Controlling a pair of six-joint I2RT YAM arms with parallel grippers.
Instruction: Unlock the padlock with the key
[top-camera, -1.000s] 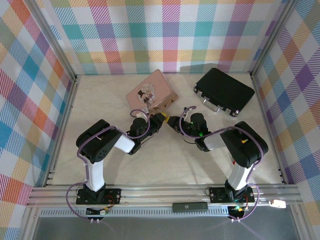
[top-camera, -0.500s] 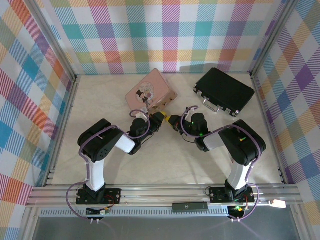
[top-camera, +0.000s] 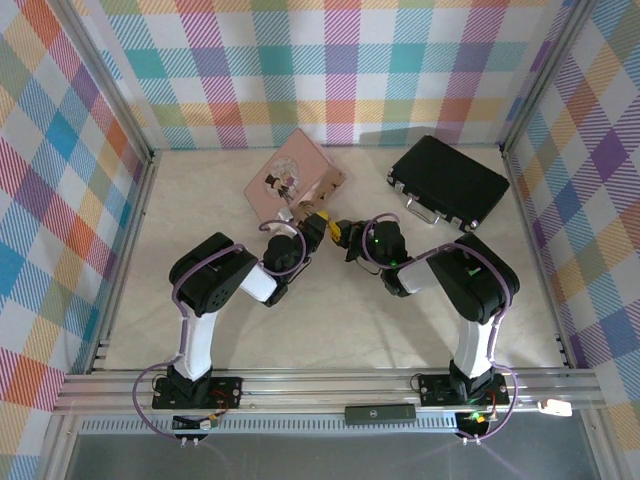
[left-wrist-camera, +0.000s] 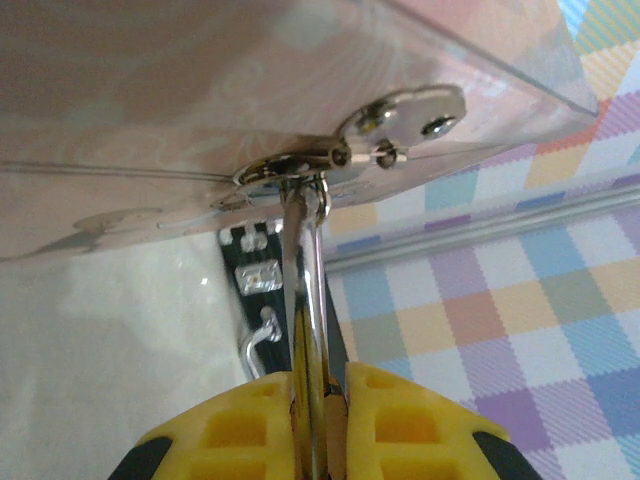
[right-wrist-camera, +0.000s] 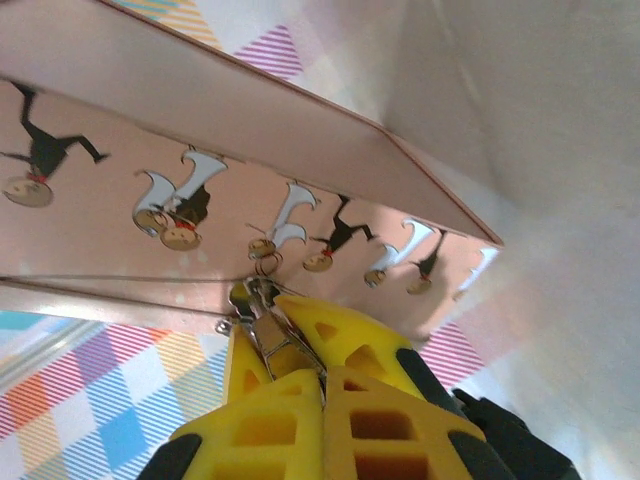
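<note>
I should swing my left gripper back, settle the pink box flat, and then let go of the padlock's body (right-wrist-camera: 283, 348), because the padlock's shackle is pulling on the clasp (left-wrist-camera: 304, 188) and tipping the box crooked.
The pink box (top-camera: 293, 177) stands tipped up near the back of the table. The padlock (left-wrist-camera: 305, 262) hangs by its silvery shackle from the box's clasp (left-wrist-camera: 285, 170). My left gripper (left-wrist-camera: 318, 378) is shut on the padlock's body. In the right wrist view the padlock (right-wrist-camera: 267, 336) sits between the left gripper's yellow fingers (right-wrist-camera: 335, 325). My right gripper (right-wrist-camera: 322, 378) is shut, its tips right under the padlock's lower end. From above, the left gripper (top-camera: 318, 221) and the right gripper (top-camera: 341, 232) meet tip to tip beside the box. The key is hidden.
A black case (top-camera: 447, 182) with a metal handle lies at the back right, also seen behind the padlock as the black case (left-wrist-camera: 252, 278). Checked walls close in the table on three sides. Bare tabletop (top-camera: 330, 330) stretches in front of the arms.
The pink box has been tipped up and shifted toward the back left. Both grippers moved back with it, and the right gripper's jaws closed.
</note>
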